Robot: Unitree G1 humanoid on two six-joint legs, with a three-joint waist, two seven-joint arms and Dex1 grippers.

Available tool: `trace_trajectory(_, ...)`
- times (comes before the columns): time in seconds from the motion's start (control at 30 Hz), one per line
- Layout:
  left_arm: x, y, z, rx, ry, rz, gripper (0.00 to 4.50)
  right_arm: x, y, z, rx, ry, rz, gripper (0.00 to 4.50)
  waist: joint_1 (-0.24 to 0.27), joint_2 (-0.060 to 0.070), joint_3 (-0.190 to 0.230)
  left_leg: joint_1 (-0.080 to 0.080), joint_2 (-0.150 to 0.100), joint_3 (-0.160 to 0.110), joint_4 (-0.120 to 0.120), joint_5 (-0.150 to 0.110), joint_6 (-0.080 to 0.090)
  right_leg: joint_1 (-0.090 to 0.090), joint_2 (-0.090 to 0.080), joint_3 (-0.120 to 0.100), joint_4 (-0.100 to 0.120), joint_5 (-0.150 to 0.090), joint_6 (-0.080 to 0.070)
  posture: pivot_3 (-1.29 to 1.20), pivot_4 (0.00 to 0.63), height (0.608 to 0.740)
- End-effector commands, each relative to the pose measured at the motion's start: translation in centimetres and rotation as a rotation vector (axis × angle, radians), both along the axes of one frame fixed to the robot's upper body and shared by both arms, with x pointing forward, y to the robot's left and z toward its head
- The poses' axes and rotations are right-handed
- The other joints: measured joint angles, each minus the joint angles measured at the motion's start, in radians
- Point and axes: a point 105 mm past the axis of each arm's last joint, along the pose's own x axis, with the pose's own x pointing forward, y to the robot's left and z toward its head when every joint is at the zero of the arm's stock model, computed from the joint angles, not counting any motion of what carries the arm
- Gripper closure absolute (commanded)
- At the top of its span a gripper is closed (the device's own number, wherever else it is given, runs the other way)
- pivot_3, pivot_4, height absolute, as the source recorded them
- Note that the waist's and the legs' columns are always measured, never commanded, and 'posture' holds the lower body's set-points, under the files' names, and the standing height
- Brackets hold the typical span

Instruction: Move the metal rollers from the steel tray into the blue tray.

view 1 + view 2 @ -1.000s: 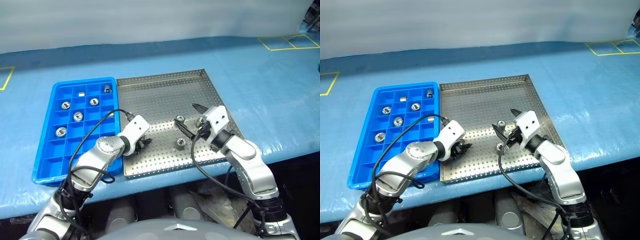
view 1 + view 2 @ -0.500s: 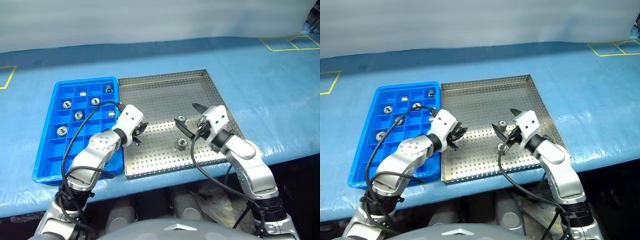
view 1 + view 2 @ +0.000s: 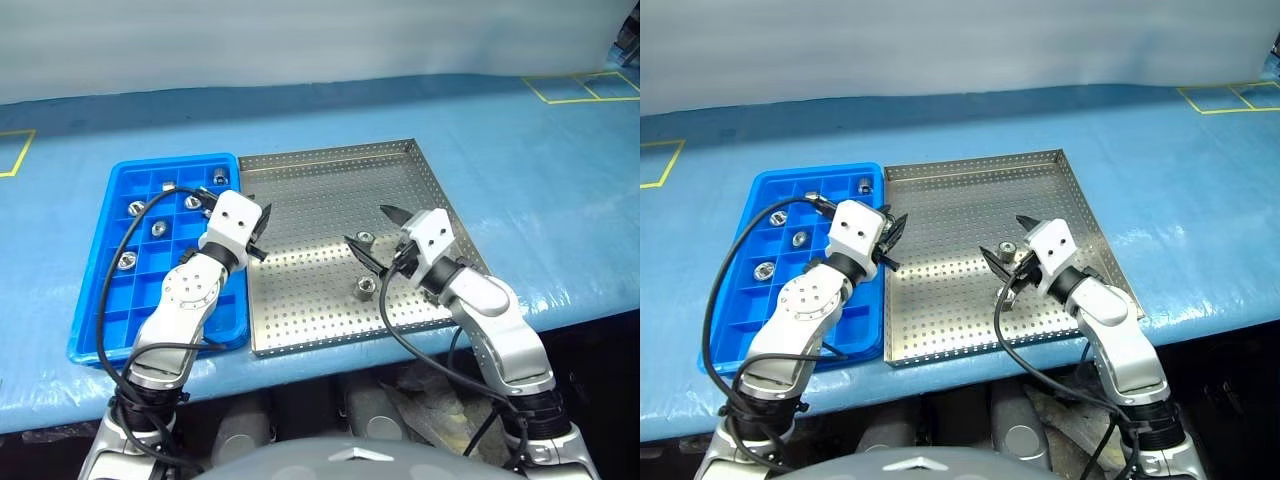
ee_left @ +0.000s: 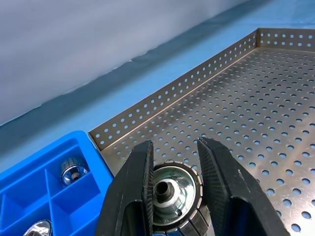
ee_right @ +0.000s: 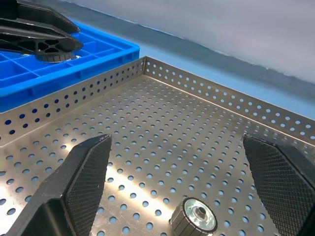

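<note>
The blue tray's outer front compartment (image 3: 115, 330) is empty and the left gripper's fingers hold the roller's sides (image 4: 178, 197), so it should keep on and let go of the roller there.
My left gripper (image 3: 258, 232) hangs above the left rim of the steel tray (image 3: 330, 180), right beside the blue tray (image 3: 110, 320). It is shut on a shiny metal roller (image 4: 172, 194), clamped between both fingers with the hollow centre facing the wrist camera. Two more rollers lie on the steel tray's perforated floor, one (image 3: 366, 238) between the open fingers of my right gripper (image 3: 372, 232) and one (image 3: 361, 289) nearer the front. The right wrist view shows a roller (image 5: 194, 219) low between the wide-open fingers. Several rollers (image 3: 158, 229) sit in the blue tray's compartments.
Both trays rest side by side on a blue-covered table (image 3: 540, 170) near its front edge. Yellow tape squares mark the far right (image 3: 580, 85) and far left (image 3: 10, 150). A black cable (image 3: 135, 235) loops over the blue tray from my left wrist.
My left gripper shut on a roller at the steel tray's front left, then lifted it up and back toward the blue tray, tilting level. The right gripper stayed still and open.
</note>
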Motion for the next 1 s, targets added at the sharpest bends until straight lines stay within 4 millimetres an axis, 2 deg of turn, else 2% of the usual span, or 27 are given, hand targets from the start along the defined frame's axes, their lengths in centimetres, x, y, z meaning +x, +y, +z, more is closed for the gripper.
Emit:
trace_trajectory(0.03,-0.3,1.2,2.4,-0.025,-0.100,0.053,3.34,0.0,0.1,0.8,0.004,-0.034,0.008,0.00,-0.001,0.000,0.000,0.000,0.000,0.000,0.000,0.000,0.000,0.000,0.000,0.000,0.000,0.000,0.000,-0.17,0.150,0.740)
trace_trajectory(0.2,-1.6,6.5,3.1,-0.018,-0.097,0.256,3.34,0.0,0.1,0.8,0.004,-0.034,0.012,0.00,-0.006,0.000,0.000,-0.001,0.001,0.001,0.000,0.000,0.000,-0.002,0.001,0.001,0.000,0.000,0.000,-0.15,0.150,0.740)
trace_trajectory(0.3,-3.5,9.5,3.5,0.003,-0.082,0.357,3.34,0.1,0.4,0.7,0.007,-0.027,0.030,0.00,0.001,0.000,0.000,-0.001,0.001,0.001,0.000,0.000,0.000,-0.002,0.000,0.001,0.001,0.000,0.000,-0.12,0.150,0.740)
trace_trajectory(0.47,-6.8,12.2,3.9,0.004,-0.037,0.431,3.34,0.3,1.2,0.7,0.009,-0.021,0.070,0.00,0.025,-0.001,0.000,-0.001,0.001,0.002,0.000,0.000,0.001,-0.002,0.000,0.001,0.000,0.000,0.000,-0.07,0.150,0.740)
trace_trajectory(0.6,-9.0,13.1,2.4,-0.020,0.069,0.438,3.34,0.5,1.6,0.7,0.008,-0.018,0.092,0.00,0.046,-0.001,0.000,-0.001,0.001,0.002,0.000,0.000,0.001,-0.002,0.000,0.000,0.000,-0.003,-0.005,-0.05,0.150,0.740)
trace_trajectory(0.73,-11.3,12.9,0.1,-0.034,0.219,0.403,3.34,0.6,1.9,0.7,0.006,-0.016,0.111,0.00,0.059,-0.002,0.000,-0.001,0.001,0.002,0.000,-0.001,0.001,-0.002,-0.001,0.000,0.000,-0.004,-0.006,-0.03,0.150,0.740)
trace_trajectory(0.9,-12.7,14.1,-2.4,-0.027,0.330,0.462,3.34,0.7,2.2,0.6,0.006,-0.014,0.128,0.00,0.072,-0.004,0.001,0.001,0.001,0.002,0.000,0.000,0.000,-0.001,-0.001,0.000,0.000,-0.005,-0.006,-0.01,0.150,0.740)
trace_trajectory(1.0,-12.9,14.4,-2.9,-0.030,0.344,0.486,3.34,0.7,2.3,0.7,0.005,-0.015,0.131,0.00,0.079,-0.004,0.001,0.002,0.001,0.002,0.000,0.000,0.001,0.000,-0.001,0.000,0.000,-0.006,-0.005,-0.01,0.150,0.740)
